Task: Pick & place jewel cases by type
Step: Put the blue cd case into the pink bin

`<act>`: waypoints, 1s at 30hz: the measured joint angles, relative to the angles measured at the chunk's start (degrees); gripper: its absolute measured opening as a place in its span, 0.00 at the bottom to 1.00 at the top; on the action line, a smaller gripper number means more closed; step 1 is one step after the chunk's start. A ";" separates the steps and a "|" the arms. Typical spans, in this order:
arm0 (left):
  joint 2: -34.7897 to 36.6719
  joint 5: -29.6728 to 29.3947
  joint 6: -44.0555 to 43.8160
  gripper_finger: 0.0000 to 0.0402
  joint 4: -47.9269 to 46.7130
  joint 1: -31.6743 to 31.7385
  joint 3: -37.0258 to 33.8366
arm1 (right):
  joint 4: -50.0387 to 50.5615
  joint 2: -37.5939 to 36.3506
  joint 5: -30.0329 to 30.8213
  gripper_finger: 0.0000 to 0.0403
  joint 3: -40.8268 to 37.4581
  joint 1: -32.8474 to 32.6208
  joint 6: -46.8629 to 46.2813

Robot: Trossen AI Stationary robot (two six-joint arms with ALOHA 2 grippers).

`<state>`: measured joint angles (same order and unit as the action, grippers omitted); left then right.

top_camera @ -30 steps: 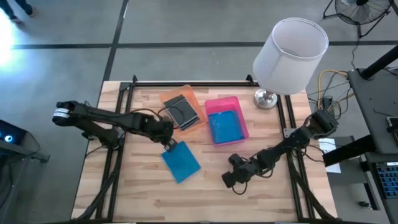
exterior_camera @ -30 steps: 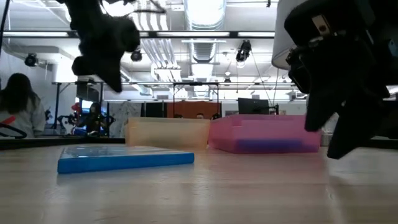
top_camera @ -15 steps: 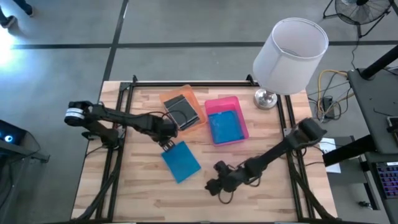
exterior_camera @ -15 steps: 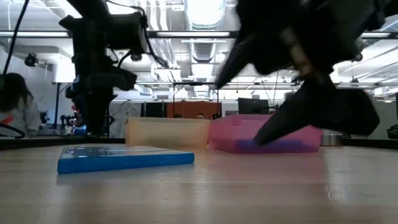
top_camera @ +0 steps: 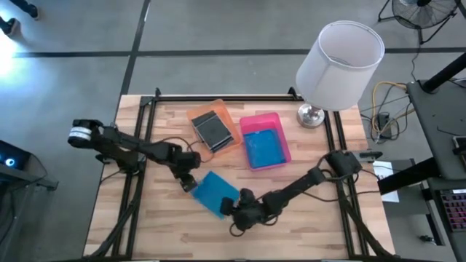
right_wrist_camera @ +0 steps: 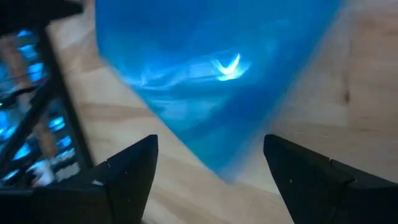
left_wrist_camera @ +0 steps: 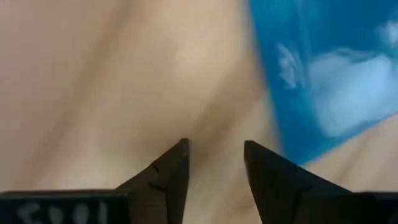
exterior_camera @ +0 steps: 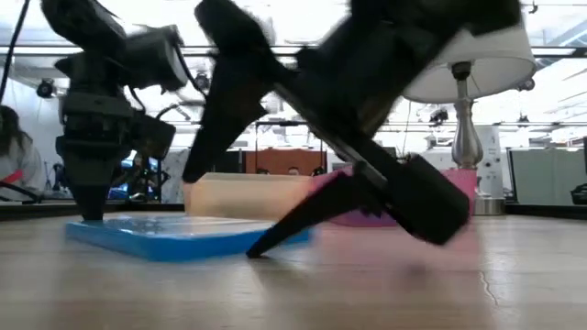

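I should first use my left gripper to swing the opposite end (top_camera: 196,192) of the blue jewel case around to square it, as it lies crooked with a corner (right_wrist_camera: 225,168) toward my right gripper.
A bright blue jewel case (top_camera: 213,189) lies flat on the wooden table. My left gripper (top_camera: 188,182) is open and points down at bare wood just off the case's left corner (left_wrist_camera: 292,149). My right gripper (top_camera: 227,209) stands wide open at the case's near right corner (right_wrist_camera: 225,171), which lies between its fingers. A dark jewel case (top_camera: 212,129) lies in the orange tray (top_camera: 231,116). Another blue case (top_camera: 263,148) lies in the pink tray (top_camera: 256,120). My left gripper's fingertips (exterior_camera: 92,213) stand low at the blue case's left end, coming from above; whether they touch it I cannot tell. My right gripper slants down from the table's right, and its lower finger (exterior_camera: 284,229) reaches the table by the case's near edge; whether it touches the case I cannot tell.
A white-shaded lamp (top_camera: 338,58) stands at the table's far right corner. The two trays sit side by side at the far middle. Bare wood lies to the left, near and right of the blue case. A person (exterior_camera: 14,156) sits in the room beyond.
My left gripper has opened, come down and moved a little toward the table's near left, beside the blue case's left corner. My right gripper has opened wider and swept toward the table's left, reaching the case's near right corner. The case has shifted slightly on the table.
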<state>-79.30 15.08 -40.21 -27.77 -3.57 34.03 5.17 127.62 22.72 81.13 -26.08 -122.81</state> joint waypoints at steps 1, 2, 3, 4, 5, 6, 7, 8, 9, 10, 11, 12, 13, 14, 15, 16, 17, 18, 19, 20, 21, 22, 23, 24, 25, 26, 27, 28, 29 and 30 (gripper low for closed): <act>0.48 0.35 -0.98 0.33 2.86 -1.11 -0.83 | 3.60 0.84 -0.66 0.73 2.28 0.49 -0.77; 0.77 1.37 -1.82 0.33 4.35 -1.98 -1.42 | 7.25 1.52 -1.04 0.72 4.28 0.80 -1.47; 0.90 1.69 -2.64 0.33 5.54 -3.12 -1.52 | 10.59 2.19 -1.46 0.72 6.29 1.07 -1.88; 1.36 2.68 -3.45 0.33 7.43 -4.01 -1.89 | 13.40 2.89 -1.72 0.71 8.04 1.34 -2.27; 1.71 5.62 -3.97 0.33 9.19 -5.16 -1.85 | 15.35 3.36 -1.84 0.70 9.27 1.46 -2.47; 1.77 7.07 -4.16 0.33 10.45 -6.44 -1.78 | 16.41 3.69 -1.94 0.70 9.89 1.55 -2.46; 2.23 8.81 -4.43 0.33 10.83 -7.26 -1.81 | 16.82 3.98 -1.94 0.69 10.27 1.63 -2.57; 2.78 9.42 -4.53 0.33 11.79 -7.91 -1.85 | 17.00 4.06 -1.72 0.69 10.41 1.65 -3.27; 3.01 9.74 -5.11 0.33 13.78 -9.02 -1.91 | 17.08 4.12 -1.52 0.68 10.44 1.65 -4.31; 3.09 10.17 -6.14 0.33 15.88 -9.98 -1.93 | 17.11 4.13 -1.21 0.68 10.42 1.65 -5.15; 3.21 10.80 -6.67 0.33 17.63 -11.26 -2.00 | 17.11 4.14 -0.21 0.68 10.42 1.65 -5.51; 3.38 11.26 -7.76 0.33 19.26 -12.54 -2.22 | 17.07 4.15 0.74 0.67 10.38 1.64 -5.64; 3.49 11.40 -9.14 0.33 21.52 -13.60 -2.34 | 16.78 4.14 1.35 0.67 10.33 1.63 -5.20; 3.59 11.36 -10.31 0.33 24.51 -14.47 -2.35 | 16.35 4.13 1.69 0.66 10.31 1.63 -3.91; 3.79 11.18 -11.32 0.33 27.75 -15.47 -2.35 | 16.13 4.13 1.98 0.66 10.45 1.63 -2.66; 4.14 11.16 -12.48 0.33 30.73 -16.29 -2.35 | 16.12 4.13 2.12 0.65 10.69 1.63 -1.95; 4.53 11.18 -13.51 0.33 33.68 -17.03 -2.34 | 16.22 4.15 2.24 0.65 10.92 1.65 -1.84; 4.79 11.27 -14.36 0.33 36.62 -17.62 -2.30 | 16.21 4.17 2.37 0.64 11.01 1.65 -1.80; 5.17 11.44 -15.30 0.33 39.21 -18.03 -2.28 | 16.15 4.19 2.39 0.64 11.03 1.65 -1.72; 5.68 11.25 -15.41 0.33 40.63 -18.32 -2.28 | 16.15 4.23 2.39 0.63 11.05 1.65 -1.72; 6.29 10.24 -15.19 0.33 40.67 -18.46 -2.21 | 16.23 4.23 2.37 0.63 11.05 1.65 -1.78; 6.92 8.65 -14.68 0.33 38.95 -18.47 -2.13 | 16.40 4.23 2.21 0.62 11.05 1.61 -2.06; 7.59 6.34 -13.76 0.33 35.16 -18.51 -2.11 | 16.64 4.23 2.05 0.62 11.08 1.57 -2.55; 8.31 4.01 -12.97 0.33 30.30 -18.49 -2.19 | 16.77 4.23 1.86 0.62 11.09 1.47 -2.83; 9.03 1.49 -12.27 0.33 25.26 -18.49 -2.31 | 16.88 4.23 1.81 0.62 11.11 1.32 -2.84; 9.67 -1.12 -12.12 0.33 20.48 -18.49 -2.35 | 16.89 4.23 1.87 0.62 11.11 1.16 -2.78; 10.43 -4.04 -12.36 0.33 16.41 -18.49 -2.34 | 16.86 4.23 1.93 0.62 11.11 1.02 -2.74; 11.20 -7.26 -12.87 0.33 12.57 -18.49 -2.33 | 16.85 4.23 1.93 0.62 11.11 0.86 -2.75; 11.70 -10.29 -13.52 0.33 8.77 -18.49 -2.33 | 16.87 4.23 1.94 0.62 11.11 0.75 -2.77; 11.86 -12.38 -13.87 0.33 6.31 -18.45 -2.45 | 16.87 4.23 1.95 0.62 11.11 0.68 -2.74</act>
<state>-67.44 2.70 -54.08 -21.46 -22.02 31.58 22.04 131.85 24.67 92.25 -25.39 -125.56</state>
